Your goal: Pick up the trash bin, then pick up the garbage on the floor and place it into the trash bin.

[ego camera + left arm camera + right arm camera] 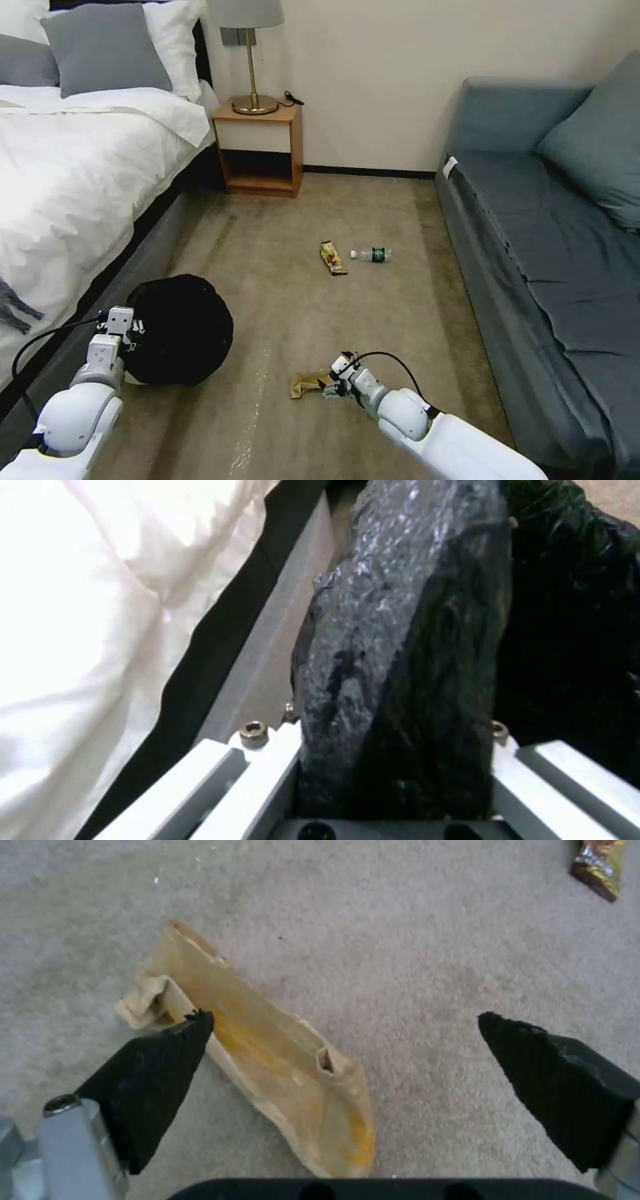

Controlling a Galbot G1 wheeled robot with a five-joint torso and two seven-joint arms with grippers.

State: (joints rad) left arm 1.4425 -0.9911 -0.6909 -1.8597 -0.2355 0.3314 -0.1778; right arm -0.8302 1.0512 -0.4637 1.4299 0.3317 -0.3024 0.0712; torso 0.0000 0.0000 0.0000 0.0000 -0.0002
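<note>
The far end of the brown paper bag (309,383) should stick out and keep its crumpled corner when I lift the bag, because its curled edges stand up on their own.
The trash bin (180,330), covered by its crinkly black bag, stands at the lower left beside the bed. My left gripper (127,330) is shut on its bag-draped rim (400,680), which fills the space between the jaws. A crumpled brown paper bag (308,384) lies flat on the carpet near the bottom centre. My right gripper (331,385) hovers just over it, open, with the paper bag (267,1055) between and beneath the black fingertips (173,1050). Farther off on the floor lie a yellow-brown snack wrapper (333,258) and a clear plastic bottle (372,254) with a green label.
A bed with white bedding (73,173) runs along the left. A wooden nightstand (261,150) with a lamp stands at the back wall. A grey sofa (547,253) lines the right side. Open carpet (293,307) stretches between them.
</note>
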